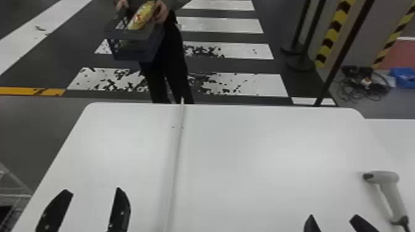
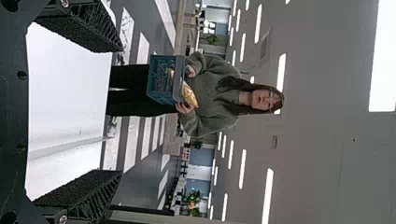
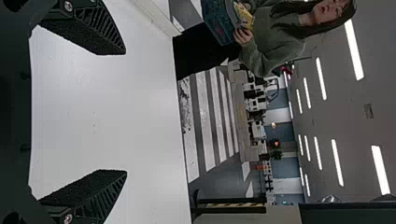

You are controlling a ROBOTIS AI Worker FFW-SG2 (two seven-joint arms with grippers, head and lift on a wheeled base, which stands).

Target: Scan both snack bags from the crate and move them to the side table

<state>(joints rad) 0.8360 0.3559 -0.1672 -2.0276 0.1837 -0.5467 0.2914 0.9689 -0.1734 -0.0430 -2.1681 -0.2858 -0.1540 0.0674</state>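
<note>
My gripper will find a second snack bag hidden lower inside when lifting the yellow snack bag (image 1: 142, 15), as this one leans high out of the deep crate (image 1: 132, 44).
Beyond the table's far edge, a person holds a dark blue-grey crate (image 1: 132, 49) in both hands, off the table. A yellow snack bag (image 1: 142, 15) leans out of its top; whether a second bag lies inside, I cannot tell. The white handheld scanner (image 1: 389, 191) lies at the table's right. My left gripper (image 1: 92, 197) stands open over the near left of the table, and my right gripper (image 1: 335, 220) is open at the near right, left of the scanner. In the left wrist view my left gripper (image 2: 119, 109) holds nothing; likewise my right gripper (image 3: 123, 112) in the right wrist view.
A raised strip (image 1: 176, 154) runs front to back across the white table (image 1: 262, 172), between my two grippers. Another white surface (image 1: 392, 132) adjoins it on the right. A metal wire rack (image 1: 14, 197) stands at the lower left, beside the table.
</note>
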